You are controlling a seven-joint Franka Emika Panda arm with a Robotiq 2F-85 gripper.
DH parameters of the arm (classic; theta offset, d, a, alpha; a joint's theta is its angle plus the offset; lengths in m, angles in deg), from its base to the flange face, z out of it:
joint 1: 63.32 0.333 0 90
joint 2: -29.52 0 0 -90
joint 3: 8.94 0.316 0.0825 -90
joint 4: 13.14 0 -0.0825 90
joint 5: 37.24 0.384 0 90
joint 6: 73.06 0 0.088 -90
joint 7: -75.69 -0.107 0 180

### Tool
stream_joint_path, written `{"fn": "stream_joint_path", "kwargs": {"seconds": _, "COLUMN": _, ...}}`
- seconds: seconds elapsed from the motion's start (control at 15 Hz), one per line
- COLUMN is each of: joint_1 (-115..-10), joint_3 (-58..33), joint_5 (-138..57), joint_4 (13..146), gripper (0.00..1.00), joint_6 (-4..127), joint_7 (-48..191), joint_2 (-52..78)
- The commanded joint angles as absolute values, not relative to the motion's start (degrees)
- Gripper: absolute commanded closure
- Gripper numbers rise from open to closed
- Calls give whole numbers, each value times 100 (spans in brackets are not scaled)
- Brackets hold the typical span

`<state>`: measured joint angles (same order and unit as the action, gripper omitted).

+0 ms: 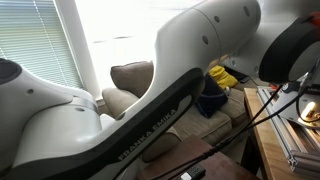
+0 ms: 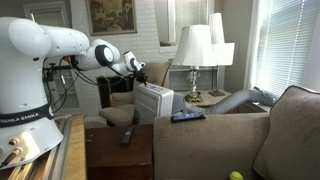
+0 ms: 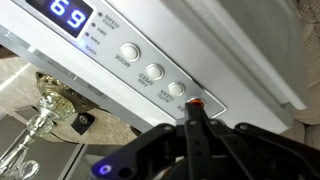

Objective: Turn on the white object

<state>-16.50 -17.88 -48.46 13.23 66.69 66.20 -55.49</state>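
Observation:
The blue display (image 3: 70, 14) is glowing and my closed fingertips touch the red-lit button (image 3: 198, 103), so I should keep moving my gripper up, clear of the white object, and open it.
The white object (image 2: 154, 103) is a boxy white appliance standing beside the couch, below my arm. In the wrist view its sloped control panel (image 3: 150, 55) fills the frame, with a blue display reading "69" (image 3: 68, 16) and a row of round buttons (image 3: 152, 72). My gripper (image 3: 195, 112) is shut, its joined fingertips pressed on the red-lit button (image 3: 197, 102) at the end of the row. In an exterior view the gripper (image 2: 136, 68) hangs just above the appliance's top.
A grey couch (image 2: 220, 140) with a remote (image 2: 187, 116) on its armrest stands in front. Two white-shaded lamps (image 2: 195, 45) sit on a side table behind. A wooden bench (image 2: 70, 150) carries the robot base. A lamp base (image 3: 45, 105) shows below the panel.

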Motion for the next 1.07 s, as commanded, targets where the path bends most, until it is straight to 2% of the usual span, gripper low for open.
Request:
{"fn": "stream_joint_path", "kwargs": {"seconds": 0.0, "joint_1": -1753, "joint_3": -1693, "joint_5": -4776, "joint_4": 1064, "gripper": 100, "joint_6": 6234, "joint_7": 6137, "joint_2": -5429}}
{"fn": "stream_joint_path", "kwargs": {"seconds": 0.33, "joint_1": -2122, "joint_3": -1703, "joint_5": -4741, "joint_4": 1106, "gripper": 100, "joint_6": 4786, "joint_7": 5669, "joint_2": -4527}}
{"fn": "stream_joint_path", "kwargs": {"seconds": 0.8, "joint_1": -2778, "joint_3": -1236, "joint_5": -4539, "joint_4": 935, "gripper": 100, "joint_6": 2610, "joint_7": 6178, "joint_2": -3151}}
{"fn": "stream_joint_path", "kwargs": {"seconds": 0.87, "joint_1": -2865, "joint_3": -1183, "joint_5": -4520, "joint_4": 927, "gripper": 74, "joint_6": 2305, "joint_7": 6240, "joint_2": -2922}}
{"fn": "stream_joint_path", "kwargs": {"seconds": 1.0, "joint_1": -3017, "joint_3": -1094, "joint_5": -4495, "joint_4": 922, "gripper": 67, "joint_6": 1799, "joint_7": 6283, "joint_2": -2590}}
